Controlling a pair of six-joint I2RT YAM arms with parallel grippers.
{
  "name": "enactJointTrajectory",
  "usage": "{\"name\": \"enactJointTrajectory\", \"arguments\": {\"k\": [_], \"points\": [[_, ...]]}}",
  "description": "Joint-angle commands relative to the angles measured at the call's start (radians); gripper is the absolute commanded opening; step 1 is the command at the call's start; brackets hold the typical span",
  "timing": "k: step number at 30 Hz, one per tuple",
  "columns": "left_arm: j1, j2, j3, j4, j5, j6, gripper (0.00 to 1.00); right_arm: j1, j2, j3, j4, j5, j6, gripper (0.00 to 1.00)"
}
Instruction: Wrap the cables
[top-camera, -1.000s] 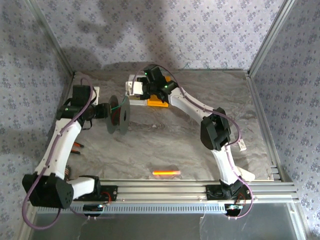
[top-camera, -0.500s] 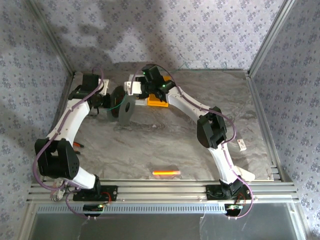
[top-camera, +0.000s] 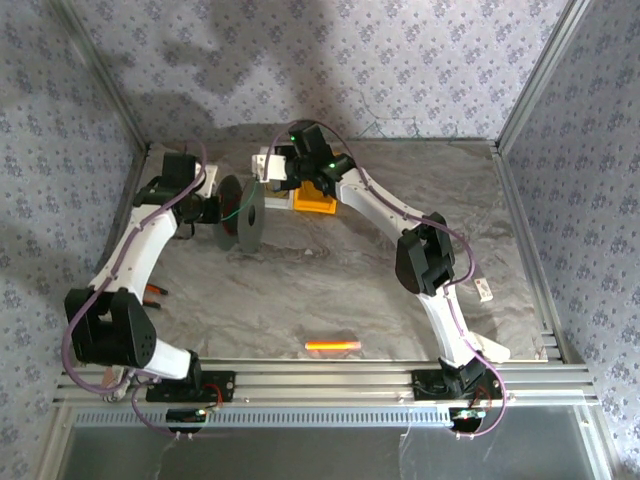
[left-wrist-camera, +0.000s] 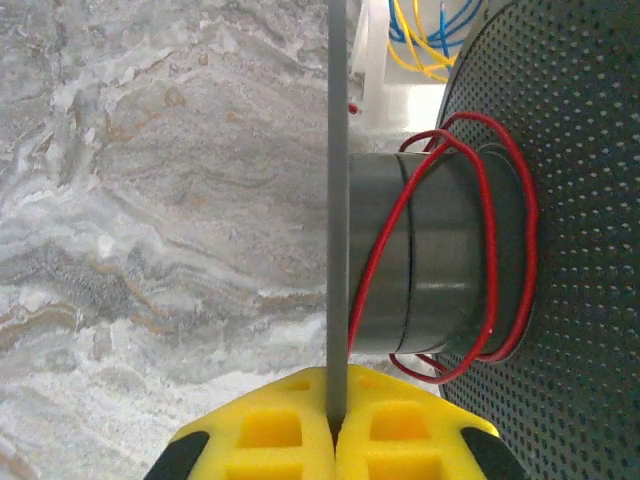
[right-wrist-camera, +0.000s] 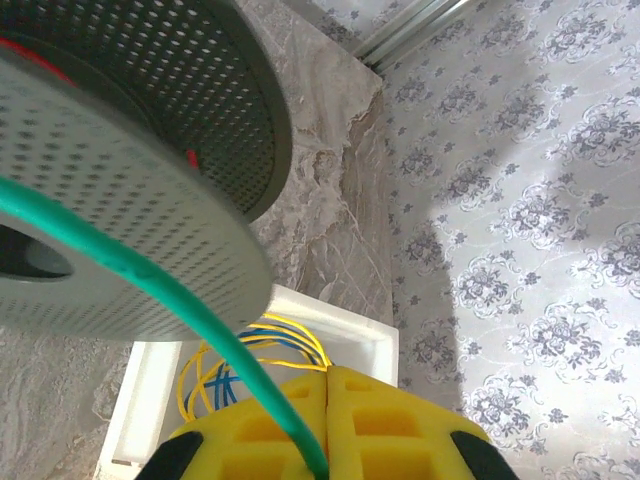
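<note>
The robot's left gripper pinches only the spool's rim (left-wrist-camera: 338, 340) while the green cable (top-camera: 240, 211) is outside its fingers, so it should open and pinch both together before wrapping.
A black spool (top-camera: 241, 214) stands on edge at the far left of the table. My left gripper (left-wrist-camera: 336, 420) is shut on the thin edge of the spool's flange (left-wrist-camera: 337, 200), its yellow pads pressed on both sides. Red wire (left-wrist-camera: 480, 240) loops loosely round the spool's hub (left-wrist-camera: 440, 260). My right gripper (right-wrist-camera: 326, 420) is shut on the green cable (right-wrist-camera: 150, 275), which runs up and left across the perforated flange (right-wrist-camera: 120, 190). In the top view the right gripper (top-camera: 276, 172) hovers just behind the spool, and a green strand (top-camera: 232, 213) shows at the hub.
A white tray (right-wrist-camera: 370, 335) holding yellow and blue wire loops (right-wrist-camera: 235, 365) lies under the right gripper. A yellow block (top-camera: 315, 201) sits beside it. An orange bar (top-camera: 332, 345) lies near the front rail. Patterned walls close in the far left corner.
The left arm has reached toward the back and its gripper has stayed shut on the spool's flange. The spool has shifted slightly toward the back. The right gripper has stayed shut on the green cable.
</note>
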Motion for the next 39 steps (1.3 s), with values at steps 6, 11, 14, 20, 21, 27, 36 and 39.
{"name": "enactJointTrajectory", "arguments": {"k": [6, 11, 14, 20, 21, 27, 36, 39], "points": [[-0.044, -0.153, 0.006, -0.201, -0.073, 0.09, 0.0, 0.009, -0.004, 0.038, -0.037, -0.013, -0.054, 0.0], [-0.104, -0.174, -0.001, -0.277, -0.122, 0.131, 0.0, 0.037, -0.025, 0.003, -0.036, 0.008, -0.127, 0.0], [-0.121, -0.18, -0.009, -0.302, -0.112, 0.146, 0.0, 0.05, -0.031, -0.025, -0.025, 0.036, -0.17, 0.0], [-0.124, -0.206, -0.034, -0.314, -0.092, 0.152, 0.0, 0.061, -0.044, -0.108, 0.018, 0.059, -0.208, 0.0], [-0.124, -0.209, -0.036, -0.312, -0.088, 0.151, 0.0, 0.062, -0.044, -0.12, 0.023, 0.062, -0.21, 0.0], [-0.133, -0.207, -0.046, -0.303, -0.072, 0.129, 0.0, 0.073, -0.039, -0.152, 0.059, 0.057, -0.157, 0.0], [-0.141, -0.193, -0.064, -0.292, -0.075, 0.111, 0.2, 0.083, -0.039, -0.138, 0.087, 0.018, -0.097, 0.0], [-0.141, -0.191, -0.07, -0.29, -0.072, 0.114, 0.24, 0.084, -0.037, -0.116, 0.072, 0.006, -0.103, 0.0]]}}
